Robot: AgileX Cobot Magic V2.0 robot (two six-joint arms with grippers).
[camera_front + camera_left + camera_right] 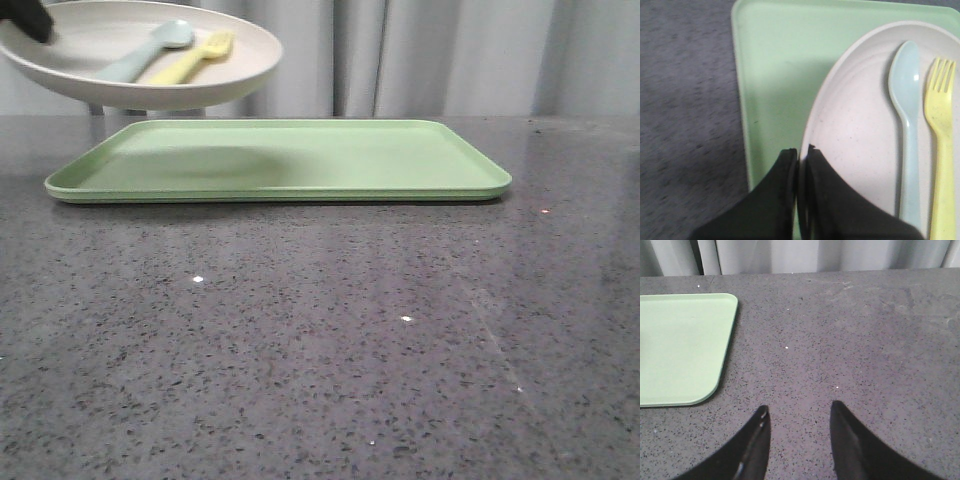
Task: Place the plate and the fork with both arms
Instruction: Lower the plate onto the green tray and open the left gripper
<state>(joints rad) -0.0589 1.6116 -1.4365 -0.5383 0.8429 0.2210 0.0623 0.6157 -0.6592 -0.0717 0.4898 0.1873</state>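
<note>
I see the plate face up and the light-green tray clear, so my left gripper continues over the tray's middle and opens once the plate rests there.
The pale beige plate hangs in the air above the left end of the light-green tray. My left gripper is shut on the plate's rim at its far left. In the left wrist view the gripper pinches the rim of the plate over the tray. The yellow fork lies in the plate beside a pale teal spoon; both show in the left wrist view, fork and spoon. My right gripper is open and empty over bare countertop, right of the tray.
The tray's right corner shows in the right wrist view. The dark speckled countertop stretches in front of the tray. Grey curtains hang behind the table.
</note>
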